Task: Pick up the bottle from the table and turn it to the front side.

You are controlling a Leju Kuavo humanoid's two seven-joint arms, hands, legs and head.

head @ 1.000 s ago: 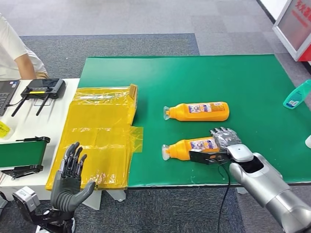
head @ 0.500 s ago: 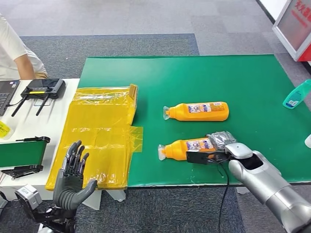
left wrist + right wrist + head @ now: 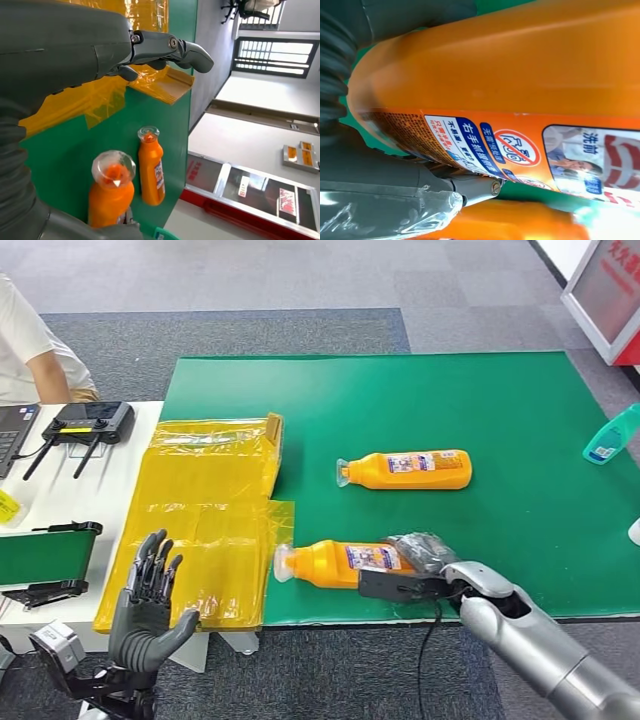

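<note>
The orange bottle will bring a hidden front label up when the robot flips it over, since a boxed label with small print faces up now.
My right hand grips the base end of an orange bottle with a clear cap, lying level near the green table's front edge, cap toward the yellow bags. The right wrist view has that bottle close up, with its label and my fingers wrapped around it. A second orange bottle lies on the green mat farther back. In the left wrist view both bottles appear cap-on, the held one nearer and the other behind. My left hand is held open at the table's front left, fingers pointing up.
Yellow plastic bags cover the table's left part. A teal spray bottle lies at the right edge. On the white side table sit a black controller and a small conveyor. A person sits at far left.
My right hand has closed on the near bottle and carried it left toward the yellow bags, along the front edge. The left hand has barely moved.
</note>
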